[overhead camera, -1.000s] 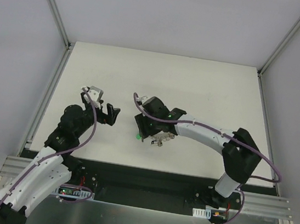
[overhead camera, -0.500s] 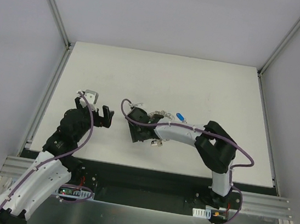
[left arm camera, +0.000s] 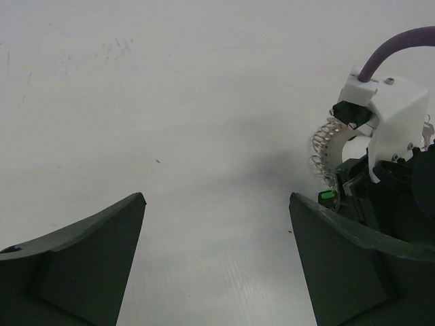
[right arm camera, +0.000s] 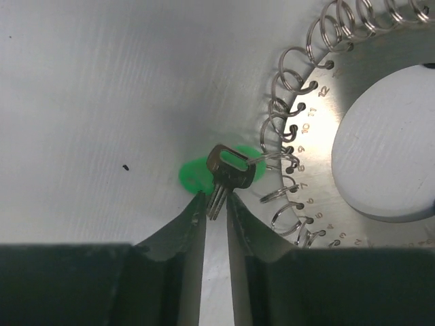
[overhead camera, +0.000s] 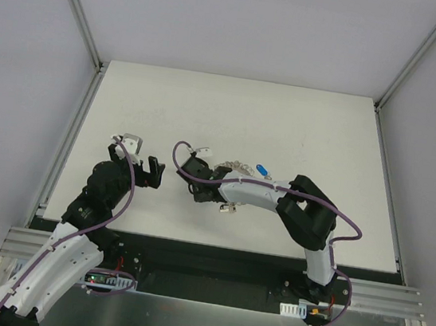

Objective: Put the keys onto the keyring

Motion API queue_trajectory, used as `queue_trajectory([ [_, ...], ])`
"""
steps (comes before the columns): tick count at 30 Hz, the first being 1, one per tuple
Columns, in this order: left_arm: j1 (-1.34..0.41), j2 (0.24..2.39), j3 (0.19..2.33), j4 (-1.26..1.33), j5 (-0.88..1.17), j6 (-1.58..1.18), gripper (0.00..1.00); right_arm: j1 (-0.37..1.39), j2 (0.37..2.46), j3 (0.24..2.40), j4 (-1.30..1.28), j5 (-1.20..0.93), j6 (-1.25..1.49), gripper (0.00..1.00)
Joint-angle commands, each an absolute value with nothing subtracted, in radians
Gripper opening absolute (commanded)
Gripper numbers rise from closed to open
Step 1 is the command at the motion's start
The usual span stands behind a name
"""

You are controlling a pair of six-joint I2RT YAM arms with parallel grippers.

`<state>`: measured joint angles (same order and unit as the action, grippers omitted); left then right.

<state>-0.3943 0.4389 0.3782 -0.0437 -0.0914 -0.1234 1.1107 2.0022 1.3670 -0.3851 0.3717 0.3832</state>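
Observation:
The wire loop (right arm camera: 275, 157) is blocked from my left gripper by my right gripper. My right gripper should lift the key (right arm camera: 234, 177), and the wire loop with it, before my left gripper pinches the wire loop.
In the right wrist view my right gripper (right arm camera: 215, 198) is shut on the blade of the small silver key (right arm camera: 229, 171) with the green tag (right arm camera: 194, 175). The key's head hangs from a small wire loop on the rim of the keyring (right arm camera: 357, 75), a flat silvery ring with numbered holes. From above, the right gripper (overhead camera: 204, 192) is at the keyring's (overhead camera: 236, 166) left side, and the blue tag (overhead camera: 262, 170) lies at its right edge. My left gripper (overhead camera: 155, 169) is open and empty, left of the right wrist; its fingers (left arm camera: 68, 261) frame bare table.
The white table (overhead camera: 287, 124) is bounded by metal rails on both sides. The right wrist's white camera mount (left arm camera: 384, 119) and the keyring's wire loops (left arm camera: 325, 146) stand close to the left gripper's right finger. Something small and silvery (overhead camera: 228, 207) lies under the right forearm.
The right wrist has swung left and slightly to the front, uncovering the keyring's back edge and the blue tag. The green tag no longer shows from above. The left gripper has drawn back slightly and stays open.

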Motion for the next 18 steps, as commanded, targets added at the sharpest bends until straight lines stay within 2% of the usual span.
queue_trajectory([
  [1, -0.403, 0.448, 0.382, -0.025, -0.100, -0.135, 0.87, 1.111, 2.007, 1.367, -0.425, 0.390, 0.393, 0.18],
  [5, -0.403, 0.446, 0.382, -0.025, -0.098, -0.135, 0.88, 1.097, 1.935, 1.356, -0.430, 0.394, 0.354, 0.01],
  [12, -0.403, 0.468, 0.383, -0.025, -0.071, -0.135, 0.88, 1.013, 1.789, 1.351, -0.443, 0.364, 0.285, 0.01],
  [18, -0.403, 0.567, 0.405, -0.015, 0.059, -0.114, 0.88, 0.868, 1.724, 1.353, -0.462, 0.134, 0.230, 0.01],
])
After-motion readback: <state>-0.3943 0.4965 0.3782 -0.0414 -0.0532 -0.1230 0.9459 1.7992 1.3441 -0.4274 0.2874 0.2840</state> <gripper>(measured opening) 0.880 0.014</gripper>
